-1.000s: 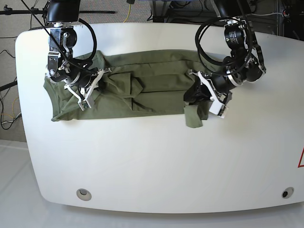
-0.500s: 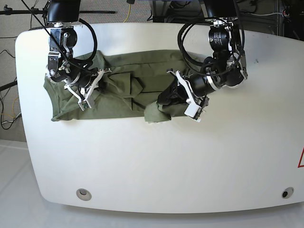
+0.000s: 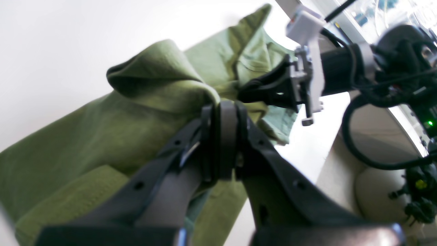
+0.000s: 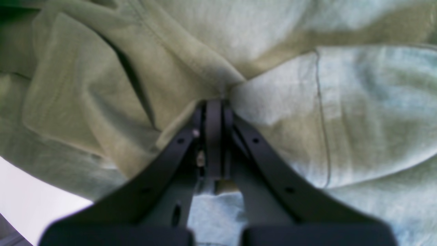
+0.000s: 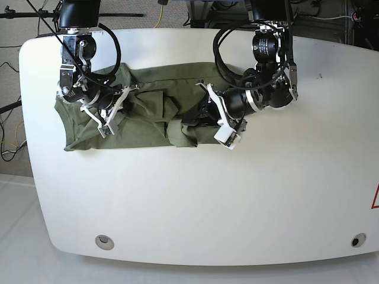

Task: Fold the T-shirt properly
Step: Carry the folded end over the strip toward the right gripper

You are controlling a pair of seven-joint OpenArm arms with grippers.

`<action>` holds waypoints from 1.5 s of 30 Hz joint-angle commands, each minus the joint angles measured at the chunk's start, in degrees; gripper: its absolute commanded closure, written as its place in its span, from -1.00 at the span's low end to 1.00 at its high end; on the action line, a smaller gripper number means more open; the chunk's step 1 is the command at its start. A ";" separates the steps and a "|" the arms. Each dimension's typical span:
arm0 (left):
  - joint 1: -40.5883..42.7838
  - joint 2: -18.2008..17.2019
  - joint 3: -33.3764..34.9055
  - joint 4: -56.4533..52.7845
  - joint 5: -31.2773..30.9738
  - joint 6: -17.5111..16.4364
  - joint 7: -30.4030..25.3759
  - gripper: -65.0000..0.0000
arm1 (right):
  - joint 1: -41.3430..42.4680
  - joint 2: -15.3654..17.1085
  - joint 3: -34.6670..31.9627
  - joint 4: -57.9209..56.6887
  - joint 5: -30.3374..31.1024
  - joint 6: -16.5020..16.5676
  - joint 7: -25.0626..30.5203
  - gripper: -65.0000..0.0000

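Note:
My left gripper should keep going across and there release the bunched fold (image 5: 182, 134), now over the T-shirt's middle (image 5: 155, 107), while my right gripper pins the T-shirt's other end.
The olive-green T-shirt (image 5: 148, 124) lies stretched across the far left part of the white table (image 5: 207, 201). My left gripper (image 5: 194, 118) is shut on a bunched fold of the shirt's right end, held over the shirt's middle. In the left wrist view the pinched cloth (image 3: 160, 75) humps up just past the left gripper (image 3: 220, 112). My right gripper (image 5: 112, 100) rests on the shirt's left end. The right wrist view shows the right gripper (image 4: 213, 106) shut on a gathered pucker of the T-shirt (image 4: 307, 102).
Two round holes (image 5: 105, 241) (image 5: 356, 240) sit near the table's front edge. Cables loop off both arms above the shirt. A red mark (image 5: 375, 198) shows at the table's right edge. Floor and equipment lie beyond the far edge.
My left gripper has carried the shirt's right end leftward across the table, doubling it over toward the middle. The right arm has stayed in place on the left end.

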 commanded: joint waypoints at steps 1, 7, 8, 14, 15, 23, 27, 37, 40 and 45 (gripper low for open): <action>-0.85 0.36 1.31 0.91 -1.94 -0.32 -2.17 0.99 | -0.25 0.35 -0.06 -0.21 -2.31 -0.21 -2.52 1.00; -1.01 0.36 3.58 0.00 -1.99 -0.32 -2.62 0.98 | -0.26 0.31 -0.05 -0.19 -2.59 -0.21 -2.61 1.00; -1.11 0.36 4.00 -0.26 -2.02 -0.32 -2.74 0.98 | -0.28 0.28 -0.07 -0.20 -2.65 -0.20 -2.62 1.00; -1.75 0.36 6.54 -2.00 -2.09 -0.32 -2.72 0.89 | -0.22 0.18 -0.01 -0.34 -3.26 -0.42 -2.63 1.00; -1.87 0.36 6.91 -2.32 -2.13 -0.32 -2.72 0.87 | -0.22 0.17 -0.02 -0.34 -3.32 -0.43 -2.68 1.00; -2.14 0.36 9.36 -2.60 -3.65 -0.32 -2.11 0.37 | -0.29 0.06 -0.02 -0.30 -3.25 -0.50 -2.46 1.00; -2.13 0.36 9.50 -2.14 -4.16 -0.32 -1.89 0.18 | -0.28 0.05 -0.02 -0.33 -3.16 -0.45 -2.46 1.00; -1.00 0.36 8.46 2.24 -3.39 -0.32 -2.51 -0.29 | -0.37 -0.08 -0.03 -0.80 -3.95 -0.58 -2.94 1.00; -0.78 0.36 8.44 3.55 -3.43 -0.32 -2.71 -0.41 | -0.35 -0.08 -0.08 -0.89 -4.11 -0.57 -3.05 1.00; -0.82 0.36 8.77 3.55 -3.73 -0.32 -2.68 -0.63 | -0.25 0.06 -0.02 -1.43 -4.24 -0.58 -3.57 1.00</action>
